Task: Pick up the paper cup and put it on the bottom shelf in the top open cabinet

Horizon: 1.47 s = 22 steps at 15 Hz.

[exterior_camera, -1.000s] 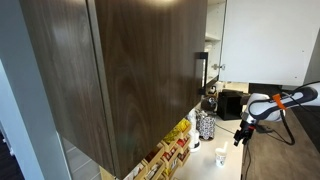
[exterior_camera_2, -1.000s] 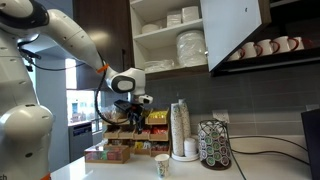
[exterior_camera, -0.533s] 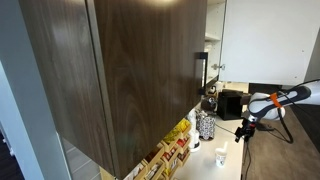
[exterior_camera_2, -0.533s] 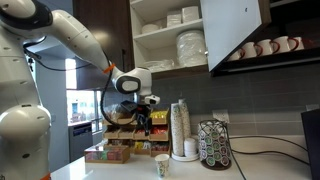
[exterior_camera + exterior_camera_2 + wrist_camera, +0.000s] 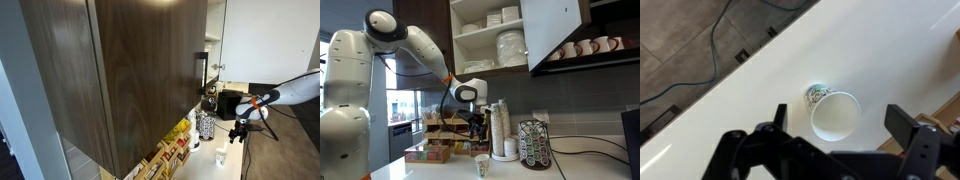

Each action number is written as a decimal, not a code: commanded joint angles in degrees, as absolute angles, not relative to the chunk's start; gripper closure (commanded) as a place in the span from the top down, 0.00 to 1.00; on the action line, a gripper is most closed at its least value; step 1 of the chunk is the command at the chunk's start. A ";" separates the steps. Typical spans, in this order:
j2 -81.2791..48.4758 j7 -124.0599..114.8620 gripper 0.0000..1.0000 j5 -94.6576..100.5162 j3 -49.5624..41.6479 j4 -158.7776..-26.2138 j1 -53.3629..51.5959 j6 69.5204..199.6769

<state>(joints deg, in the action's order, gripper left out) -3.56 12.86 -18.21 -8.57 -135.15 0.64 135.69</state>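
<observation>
The robot's open fingers are facing the paper cup's opening (image 5: 836, 116), so the gripper keeps going down until one finger dips inside the cup's rim (image 5: 813, 114), and then closes on the cup's side.
The paper cup (image 5: 481, 165) stands upright on the white counter (image 5: 440, 170), and it also shows in an exterior view (image 5: 221, 156). In the wrist view the paper cup (image 5: 833, 115) is seen from above, open mouth up, between my fingers. My gripper (image 5: 838, 117) is open and empty, hanging above the cup and apart from it in both exterior views (image 5: 478, 128) (image 5: 237, 135). The top open cabinet (image 5: 490, 35) holds plates and bowls; its bottom shelf (image 5: 490, 67) is a pale board. Its dark wood door (image 5: 120, 70) fills much of an exterior view.
A tall stack of cups (image 5: 500, 130) and a pod carousel (image 5: 533, 145) stand close beside the paper cup. Snack boxes (image 5: 438, 150) line the counter's back. Mugs (image 5: 585, 47) stand on the neighbouring open shelf. A black appliance (image 5: 230, 103) stands further along.
My arm has swung across the counter toward the stack of cups, bringing the gripper over the paper cup. The cup has not moved.
</observation>
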 commanded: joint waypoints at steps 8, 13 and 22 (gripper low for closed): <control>-22.21 13.18 1.00 -17.01 -2.27 -123.23 4.24 139.04; -26.23 11.95 1.00 -15.54 -1.94 -122.31 5.41 143.74; -31.22 13.09 0.35 -16.04 0.43 -119.07 8.36 143.60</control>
